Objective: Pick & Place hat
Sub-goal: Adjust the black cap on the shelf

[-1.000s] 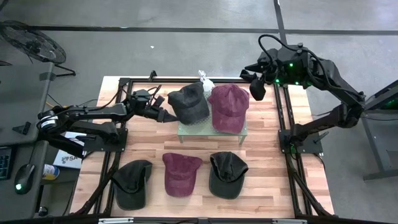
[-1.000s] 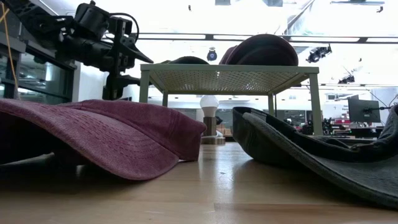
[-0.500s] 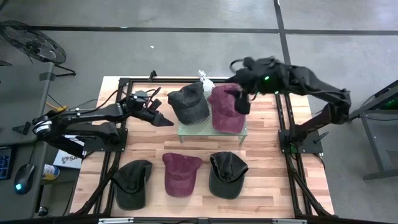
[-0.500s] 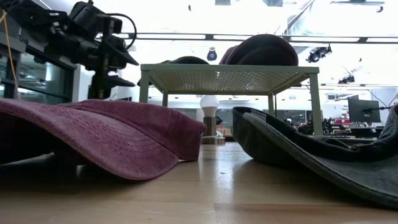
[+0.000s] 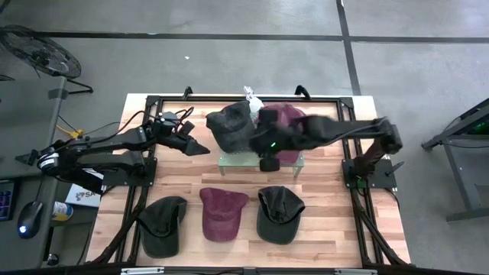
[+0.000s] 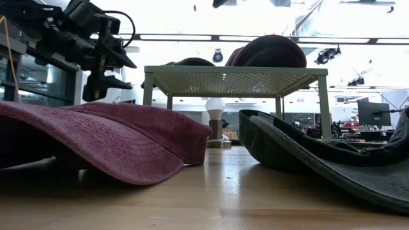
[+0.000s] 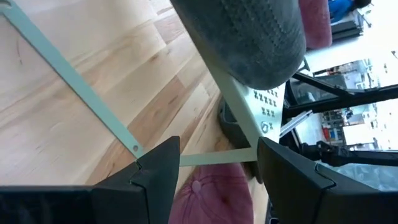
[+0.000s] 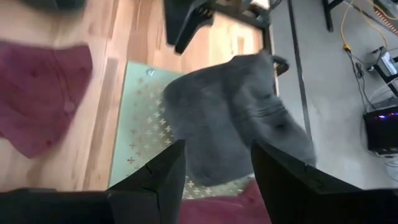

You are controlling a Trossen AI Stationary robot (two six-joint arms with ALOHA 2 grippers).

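Observation:
My open fingers are lined up with the grey hat's brim (image 8: 204, 127), so my right gripper should keep moving down toward the brim's edge (image 8: 198, 169) until the fingers are on both sides of it.
A dark grey hat (image 5: 229, 126) and a maroon hat (image 5: 290, 114) lie crown up on a pale green perforated rack (image 5: 233, 160) at the table's far middle. My right arm stretches across the maroon hat and hides part of it. My right gripper (image 8: 217, 146) hangs open above the grey hat (image 8: 236, 124), clear of it. My left gripper (image 5: 200, 147) stands open just left of the rack, its fingers (image 7: 161, 162) pointing at the rack's leg and touching nothing. Along the near edge lie a dark hat (image 5: 164, 224), a maroon hat (image 5: 221, 214) and another dark hat (image 5: 280, 214).
A white bulb-like object (image 5: 250, 98) stands behind the rack at the far edge. Black frame rails (image 5: 153, 99) run around the table's sides. Bare wood shows between the rack and the near row of hats.
My right gripper has swung from the table's far edge, just right of the rack, toward the left and down, rolling as it went, and now hangs over the hats on the rack. My left gripper has drawn back a little from the rack toward the table's left.

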